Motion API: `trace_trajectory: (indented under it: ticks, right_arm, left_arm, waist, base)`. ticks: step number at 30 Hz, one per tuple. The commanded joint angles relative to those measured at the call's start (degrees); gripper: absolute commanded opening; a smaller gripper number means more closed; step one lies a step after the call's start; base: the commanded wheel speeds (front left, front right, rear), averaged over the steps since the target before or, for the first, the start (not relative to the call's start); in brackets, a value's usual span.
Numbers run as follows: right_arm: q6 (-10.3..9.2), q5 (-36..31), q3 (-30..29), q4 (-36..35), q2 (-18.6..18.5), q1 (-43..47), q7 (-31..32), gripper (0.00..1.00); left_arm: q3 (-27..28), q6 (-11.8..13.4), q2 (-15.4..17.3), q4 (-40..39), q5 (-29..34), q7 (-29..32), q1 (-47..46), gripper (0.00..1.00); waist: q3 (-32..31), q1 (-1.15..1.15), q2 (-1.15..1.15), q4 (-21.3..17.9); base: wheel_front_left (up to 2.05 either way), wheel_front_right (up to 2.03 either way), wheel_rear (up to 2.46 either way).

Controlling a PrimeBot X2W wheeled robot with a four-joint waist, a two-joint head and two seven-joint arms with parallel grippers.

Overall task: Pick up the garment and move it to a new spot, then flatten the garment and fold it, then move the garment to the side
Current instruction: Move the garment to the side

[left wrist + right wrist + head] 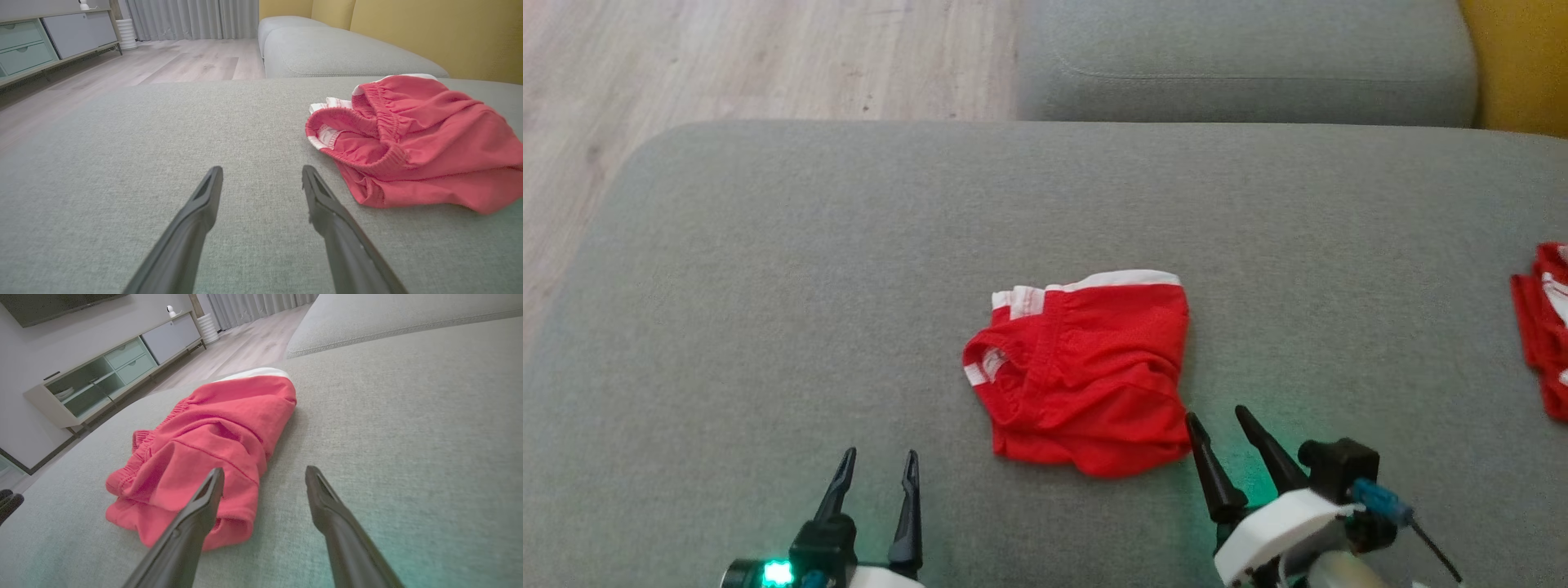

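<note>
The red garment (1096,377) will hold together as a folded bundle when I carry it, because the garment's side by my right gripper is a rounded fold (1184,351).
A red garment (1086,371) with white trim lies crumpled in the middle of the grey sofa cushion (768,286). It shows at the right of the left wrist view (412,143) and at the centre left of the right wrist view (204,449). My left gripper (878,461) stands open over bare cushion, to the near left of the garment, its fingers (204,204) holding nothing. My right gripper (1217,420) is open at the garment's near right corner, its left finger (204,502) over the red cloth's edge and nothing held.
Another red and white cloth (1543,327) lies at the cushion's right edge. A second grey cushion (1241,65) sits behind, with yellow backrest (1519,65) at the far right. Wooden floor (727,65) lies beyond the cushion's left edge, with a low cabinet (102,379) across the room.
</note>
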Motion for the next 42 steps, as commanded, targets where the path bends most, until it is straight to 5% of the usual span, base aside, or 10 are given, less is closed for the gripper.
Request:
trace_trajectory:
  ticks: [1,9,10,11,12,28,41,42]
  right_arm:
    - [-0.04,1.6,1.9,-0.3,0.0,-3.6,-0.7,1.0]
    - [-0.04,8.3,4.7,6.0,0.0,-8.2,-0.7,1.0]
    - [-0.04,9.1,5.3,6.8,0.0,-8.6,-0.7,0.7]
    - [-0.04,9.8,6.1,7.7,0.0,-9.0,-0.7,0.15]
    - [-0.04,10.8,6.5,8.2,0.0,-9.2,-0.7,0.0]
    - [-0.04,8.8,5.9,-0.2,0.0,-2.0,-0.7,0.0]
    - [-0.04,-0.3,-7.2,-0.2,-0.5,0.4,-0.7,0.0]
    - [-0.04,-0.6,-8.1,0.2,-0.5,0.2,-0.7,0.44]
  left_arm:
    - [1.4,-0.1,0.1,-1.2,-0.4,-0.3,-2.1,1.0]
    - [1.0,-0.5,0.1,-0.6,-0.5,-0.3,-3.1,1.0]
    - [1.0,-0.5,0.1,-0.6,-0.5,-0.3,-3.2,1.0]
    - [0.9,-0.5,0.1,-0.6,-0.6,-0.3,-3.3,1.0]
    - [0.9,-0.5,0.1,-0.5,-0.7,-0.3,-3.4,1.0]
    - [1.4,-0.4,0.1,-1.5,-1.8,-0.3,-2.8,1.0]
    - [1.2,-0.3,0.1,-0.7,-2.2,-0.3,-2.5,1.0]
    - [1.1,-0.3,0.1,-0.6,-2.2,-0.3,-2.6,1.0]
  waist:
    - [0.4,0.0,0.0,1.0]
    - [2.5,0.0,0.0,3.7]
    - [2.8,0.0,0.0,3.9]
    - [3.0,0.0,0.0,4.1]
    - [3.2,0.0,0.0,4.2]
    - [1.4,0.0,0.0,-1.2]
    - [0.8,0.0,0.0,-5.9]
    - [0.8,0.0,0.0,-5.9]
  base:
    - [0.0,0.0,0.0]
    - [0.0,0.0,0.0]
    - [0.0,0.0,0.0]
    - [0.0,0.0,0.0]
    - [0.0,0.0,0.0]
    - [0.0,0.0,0.0]
    - [0.0,0.0,0.0]
    - [0.0,0.0,0.0]
